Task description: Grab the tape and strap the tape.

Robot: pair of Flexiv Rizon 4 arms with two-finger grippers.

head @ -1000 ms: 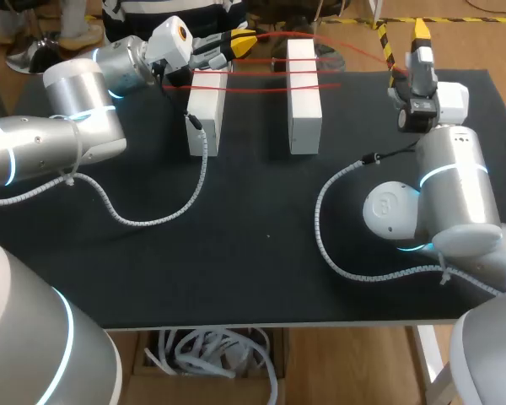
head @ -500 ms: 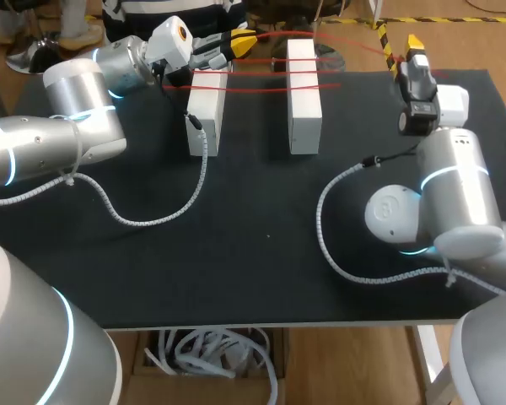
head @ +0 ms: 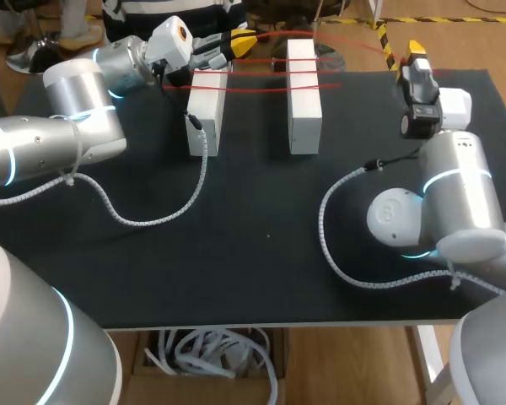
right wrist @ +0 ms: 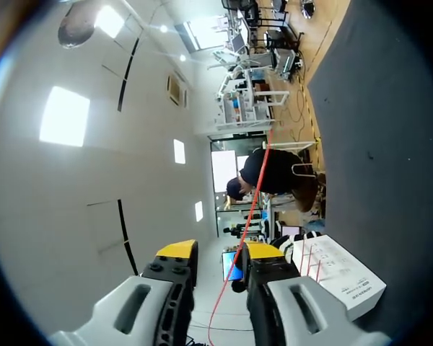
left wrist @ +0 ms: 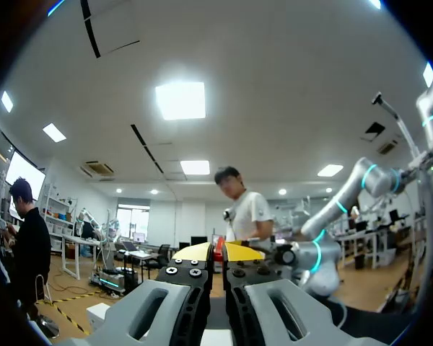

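The red tape arches smoothly (head: 341, 39) between the robot's grippers, so the tape (head: 278, 33) will curve into a round loop when the robot brings the tape's end around.
Red tape (head: 261, 73) runs in several strands across two white blocks (head: 207, 110) (head: 304, 93) at the back of the black table (head: 261, 236). At the far end of the left block, my left gripper (head: 243, 40) is shut on the tape; in the left wrist view its yellow tips (left wrist: 218, 251) press together on a red bit. One strand (head: 346, 46) runs on to my right gripper (head: 417, 48) at the table's far right edge. In the right wrist view that strand (right wrist: 249, 209) passes between the fingers of the right gripper (right wrist: 220, 250), which stand apart, close beside one finger.
Grey cables (head: 152, 221) (head: 325, 228) from both arms lie looped on the table. My right arm's bulky joints (head: 438, 211) stand over the right side of the table. The table's far edge lies just behind both grippers.
My right gripper's fingers have come closer together around the strand, and its wrist has shifted slightly toward me and right. The left arm has not moved.
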